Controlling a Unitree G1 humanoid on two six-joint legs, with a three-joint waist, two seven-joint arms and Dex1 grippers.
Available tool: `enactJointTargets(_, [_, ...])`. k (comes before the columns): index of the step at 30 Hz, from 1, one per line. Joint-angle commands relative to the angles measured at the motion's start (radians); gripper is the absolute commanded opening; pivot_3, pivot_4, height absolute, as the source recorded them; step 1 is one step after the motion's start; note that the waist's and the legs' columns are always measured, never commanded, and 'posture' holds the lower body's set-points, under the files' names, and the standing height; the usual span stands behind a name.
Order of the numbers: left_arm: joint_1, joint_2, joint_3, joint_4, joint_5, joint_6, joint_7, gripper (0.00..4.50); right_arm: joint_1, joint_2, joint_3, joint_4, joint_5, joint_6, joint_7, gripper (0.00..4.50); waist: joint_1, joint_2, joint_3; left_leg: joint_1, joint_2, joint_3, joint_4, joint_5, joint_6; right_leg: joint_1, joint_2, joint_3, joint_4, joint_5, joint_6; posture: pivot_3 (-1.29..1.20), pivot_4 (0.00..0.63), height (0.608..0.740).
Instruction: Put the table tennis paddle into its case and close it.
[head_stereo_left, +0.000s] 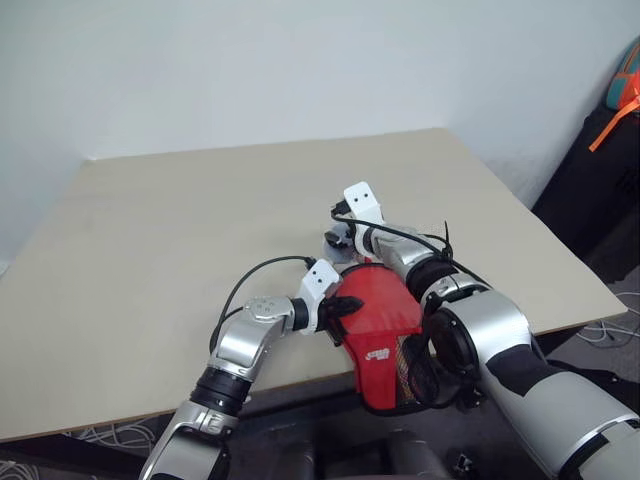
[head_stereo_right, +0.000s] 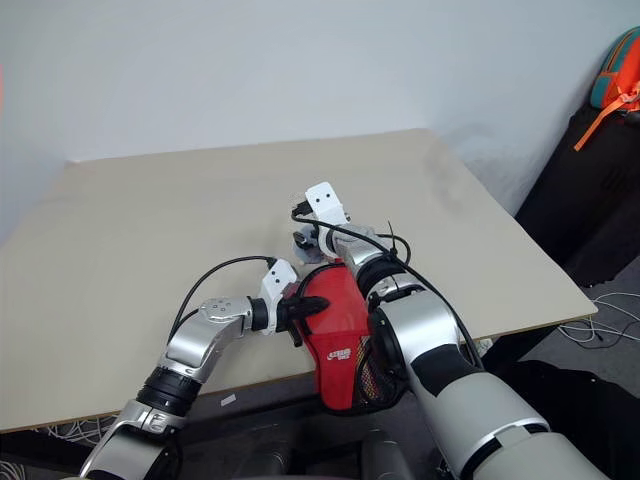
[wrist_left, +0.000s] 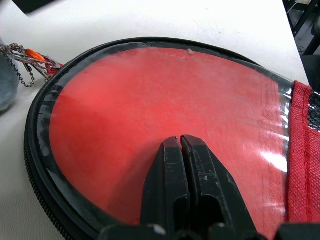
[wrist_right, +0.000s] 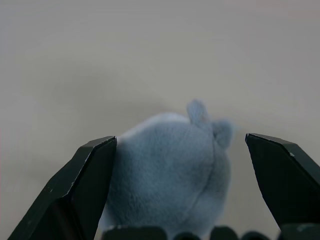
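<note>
The plush lump is close beside the black zipper rim (head_stereo_left: 362, 266). The plush will bring the zipper toward the mesh end when I pull.
The red case (head_stereo_left: 378, 322) with a white logo lies at the table's near edge. Its black mesh end (head_stereo_left: 412, 382) hangs over that edge. In the left wrist view its glossy red face (wrist_left: 150, 105) sits inside a black zipper rim (wrist_left: 37, 150). My left gripper (wrist_left: 180, 141) is shut, its tips resting on that red face with nothing between them. The table tennis paddle shows red through the case's clear window. Just beyond the case, my right gripper (wrist_right: 180, 137) stands open around a small pale bluish plush lump (wrist_right: 170, 165), a finger on either side of it without pressing it.
A metal chain with an orange clip (wrist_left: 30, 55) lies by the case's rim next to the plush. The beige table (head_stereo_left: 200, 220) stretches bare to the left and back. A black stand with a colourful bag (head_stereo_left: 625, 80) is at the right; cables (head_stereo_left: 600, 330) lie on the floor.
</note>
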Motion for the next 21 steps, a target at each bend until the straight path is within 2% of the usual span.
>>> enactJointTargets(1, [-0.018,0.006,0.005,-0.003,-0.004,0.004,-0.005,0.00,-0.003,-0.004,0.007,-0.013,-0.016,0.007,-0.003,4.47,0.000,0.000,0.000,0.000,0.000,0.000,0.000,0.000,0.000,0.000,0.000,0.000,0.000,0.000,0.000,0.00,0.000,0.740])
enactJointTargets(3, [-0.021,0.005,0.002,0.002,-0.004,0.003,-0.010,0.00,0.000,-0.002,0.008,-0.014,-0.017,0.011,0.002,4.47,0.000,0.000,0.000,0.000,0.000,0.000,0.000,0.000,0.000,0.000,0.000,0.000,0.000,0.000,0.000,0.00,0.000,0.740])
enactJointTargets(6, [-0.018,0.008,-0.009,0.007,0.001,-0.004,-0.023,0.00,0.002,-0.002,0.011,-0.015,-0.019,0.011,0.004,3.85,0.000,0.000,0.000,0.000,0.000,0.000,0.000,0.000,0.000,0.000,0.000,0.000,0.000,0.000,0.000,0.00,0.000,0.740])
enactJointTargets(14, [-0.007,0.029,-0.040,0.034,0.024,-0.031,-0.063,0.00,0.005,-0.006,0.011,-0.017,-0.025,0.005,0.008,1.00,0.000,0.000,0.000,0.000,0.000,0.000,0.000,0.000,0.000,0.001,0.000,0.000,0.000,0.000,0.000,0.00,0.000,0.740])
enactJointTargets(17, [-0.009,0.034,-0.048,0.045,0.027,-0.041,-0.073,0.00,0.002,-0.011,-0.001,-0.020,-0.018,0.001,0.007,0.12,0.000,0.000,-0.001,0.000,0.000,0.000,0.000,0.000,0.000,0.001,0.000,0.000,0.000,0.000,0.000,0.00,0.000,0.740])
enactJointTargets(21, [-0.019,0.032,-0.054,0.062,0.032,-0.053,-0.082,0.00,-0.002,-0.028,0.000,-0.028,-0.021,-0.016,0.008,0.02,0.000,0.000,-0.001,0.001,0.000,0.000,0.000,0.000,0.000,0.001,0.000,0.000,0.000,0.000,0.000,0.00,0.000,0.740])
